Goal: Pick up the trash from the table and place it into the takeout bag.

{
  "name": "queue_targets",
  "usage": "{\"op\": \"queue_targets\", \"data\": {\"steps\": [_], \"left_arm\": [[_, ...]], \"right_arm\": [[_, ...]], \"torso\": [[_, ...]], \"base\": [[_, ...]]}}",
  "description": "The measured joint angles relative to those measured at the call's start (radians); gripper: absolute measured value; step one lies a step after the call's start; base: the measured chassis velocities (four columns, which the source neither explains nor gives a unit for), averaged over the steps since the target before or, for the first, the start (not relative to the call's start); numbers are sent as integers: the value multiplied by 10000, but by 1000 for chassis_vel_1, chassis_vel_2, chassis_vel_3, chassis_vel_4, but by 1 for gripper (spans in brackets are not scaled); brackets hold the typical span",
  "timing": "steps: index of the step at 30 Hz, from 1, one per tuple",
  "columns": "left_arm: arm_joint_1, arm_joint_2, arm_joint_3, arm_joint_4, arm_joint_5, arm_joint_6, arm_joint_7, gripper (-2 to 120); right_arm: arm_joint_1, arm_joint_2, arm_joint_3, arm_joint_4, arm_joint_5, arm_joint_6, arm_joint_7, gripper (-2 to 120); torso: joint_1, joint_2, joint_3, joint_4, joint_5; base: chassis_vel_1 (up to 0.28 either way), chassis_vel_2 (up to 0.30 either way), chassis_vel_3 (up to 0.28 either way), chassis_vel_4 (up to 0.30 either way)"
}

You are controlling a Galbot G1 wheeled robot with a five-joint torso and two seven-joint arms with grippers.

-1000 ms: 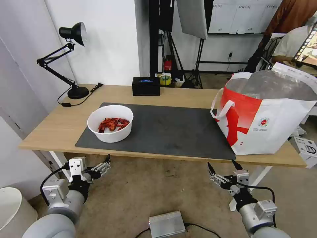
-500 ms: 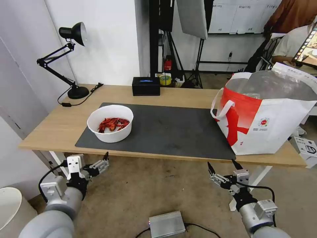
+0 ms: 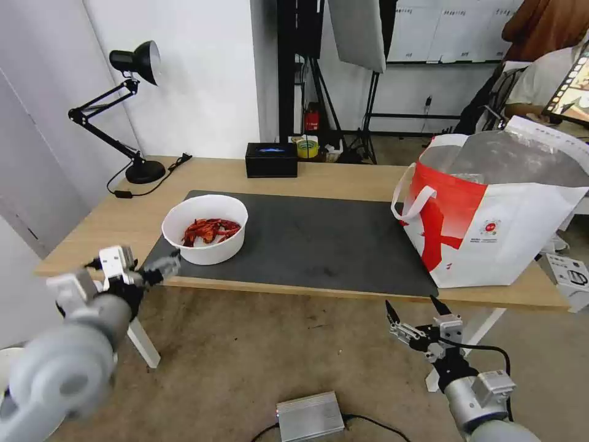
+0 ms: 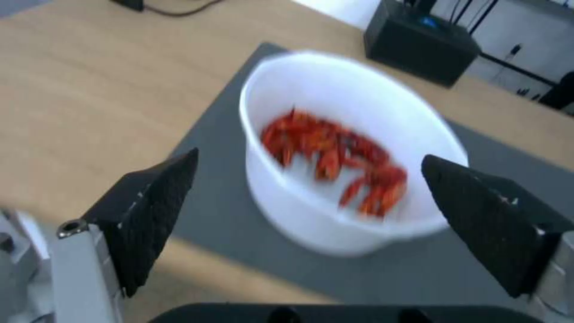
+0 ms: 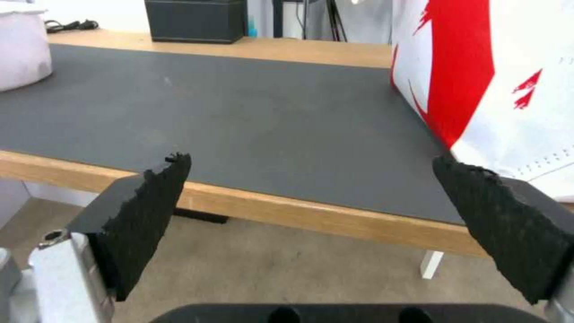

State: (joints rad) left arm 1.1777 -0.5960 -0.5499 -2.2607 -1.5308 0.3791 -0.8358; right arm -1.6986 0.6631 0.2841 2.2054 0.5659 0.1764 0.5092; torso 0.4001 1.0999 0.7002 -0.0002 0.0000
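Note:
I expect the white bowl (image 3: 211, 255) to tilt when I lift its rim yet keep the red crayfish shells (image 3: 210, 231) inside, since they lie well below the bowl's high sides.
A white round bowl (image 3: 205, 228) of red crayfish shells (image 3: 210, 229) sits on the left part of the dark grey mat (image 3: 319, 239) on the table (image 3: 343, 175). The takeout bag (image 3: 491, 209) stands open at the table's right end, foil lining showing. My left gripper (image 3: 165, 264) hovers open at the table's front edge, just short of the bowl. In the left wrist view the bowl (image 4: 335, 89) lies ahead of the open left gripper (image 4: 310, 156). Below the table's front edge, near the bag, my right gripper (image 3: 411, 304) is open and holds nothing. The right wrist view looks across the mat (image 5: 239, 98) past that open gripper (image 5: 310, 159), with the bag (image 5: 526, 67) to one side.
A black desk lamp (image 3: 132, 92) stands at the back left and a black tissue box (image 3: 271, 159) at the back edge. A silver box (image 3: 310, 417) lies on the floor in front of the table. The mat between bowl and bag is bare.
My left arm has risen from in front of the table and swung up to the table's front edge beside the bowl. The right arm, bowl and bag have not moved.

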Motion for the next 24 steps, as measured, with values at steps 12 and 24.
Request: {"op": "queue_targets", "data": {"steps": [12, 24], "left_arm": [[-3951, 443, 3286, 2620, -1120, 828, -538, 100], [-6052, -266, 5471, 4310, -978, 1243, -871, 100]], "right_arm": [[3, 0, 0, 0, 5, 0, -5, 100], [3, 0, 0, -2, 4, 1, -5, 100]], "torso": [[1, 0, 0, 2, -3], [0, 0, -1, 1, 1]], "base": [[0, 0, 0, 0], [0, 0, 0, 0]]}}
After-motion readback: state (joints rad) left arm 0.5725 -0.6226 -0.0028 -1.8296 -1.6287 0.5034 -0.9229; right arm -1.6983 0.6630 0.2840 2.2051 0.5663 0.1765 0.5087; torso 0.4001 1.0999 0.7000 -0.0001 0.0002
